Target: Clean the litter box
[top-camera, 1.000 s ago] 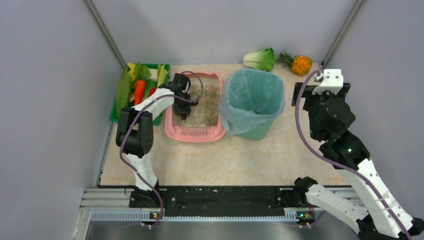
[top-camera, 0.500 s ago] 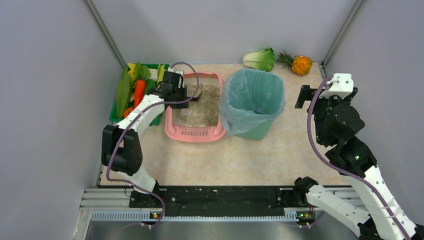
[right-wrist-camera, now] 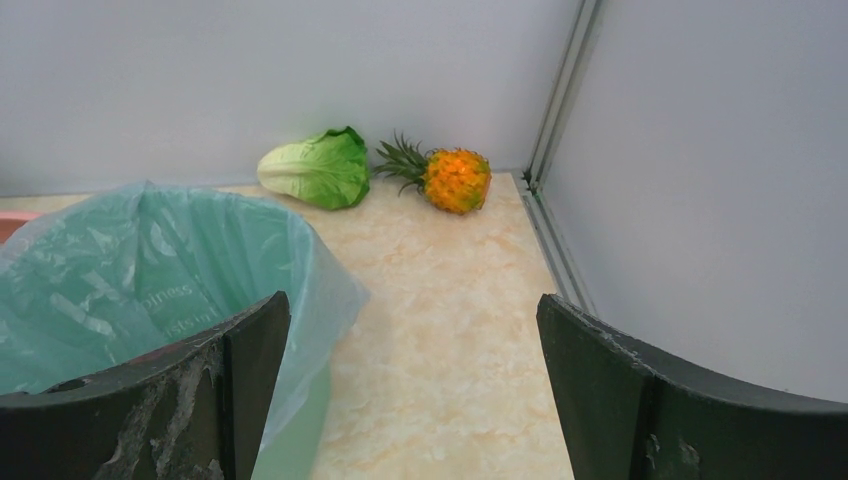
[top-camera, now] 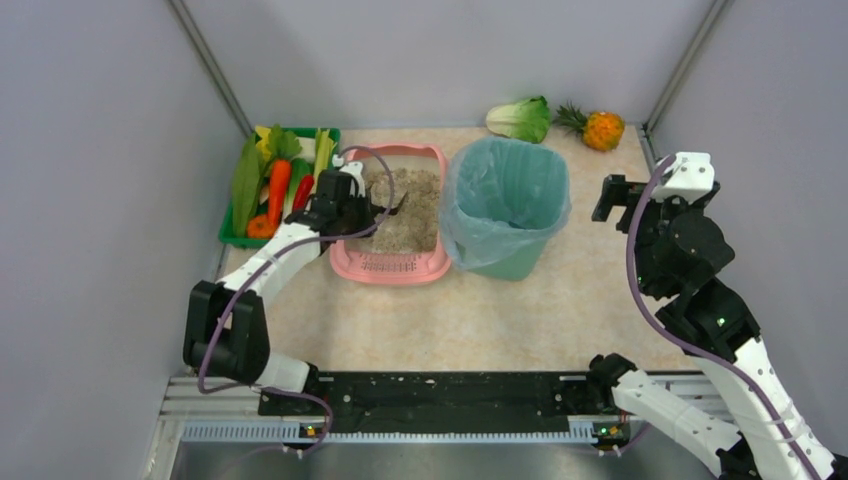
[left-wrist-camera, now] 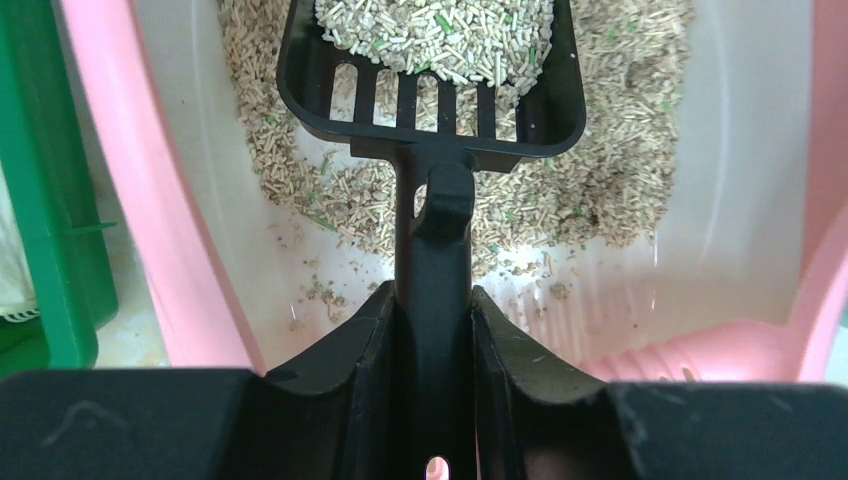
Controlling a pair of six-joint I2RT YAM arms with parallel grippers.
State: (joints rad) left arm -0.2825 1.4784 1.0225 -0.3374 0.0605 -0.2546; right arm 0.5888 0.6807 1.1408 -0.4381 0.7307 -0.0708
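Observation:
My left gripper should lift the scoop and sift the pellets back into the litter box (top-camera: 408, 222) before it reaches the bin, because loose pellets (left-wrist-camera: 442, 42) are piled over the scoop's slots.
The pink litter box (top-camera: 392, 265) sits at the back left of the table, with beige litter (top-camera: 412, 212) inside and a slotted grille at its near end. My left gripper (top-camera: 362, 212) hangs over the box's left side, shut on the handle of a black slotted scoop (left-wrist-camera: 432, 260). The scoop's basket (left-wrist-camera: 440, 75) holds a heap of litter pellets just above the litter bed; the pink wall (left-wrist-camera: 130, 200) runs along the left. My right gripper (top-camera: 608, 198) stands open in the air to the right of the bin, nothing between its fingers (right-wrist-camera: 250, 380).
A teal bag-lined bin (top-camera: 505, 205) stands right of the litter box. A green crate (top-camera: 232, 228) of vegetables lies left of it. A lettuce (top-camera: 520, 118) and a pineapple (top-camera: 598, 128) lie at the back. Grey walls close in on both sides.
My left arm has drawn back toward the near-left and the scoop now sits over the box's left part, loaded with litter. The right gripper shifted slightly right and nearer.

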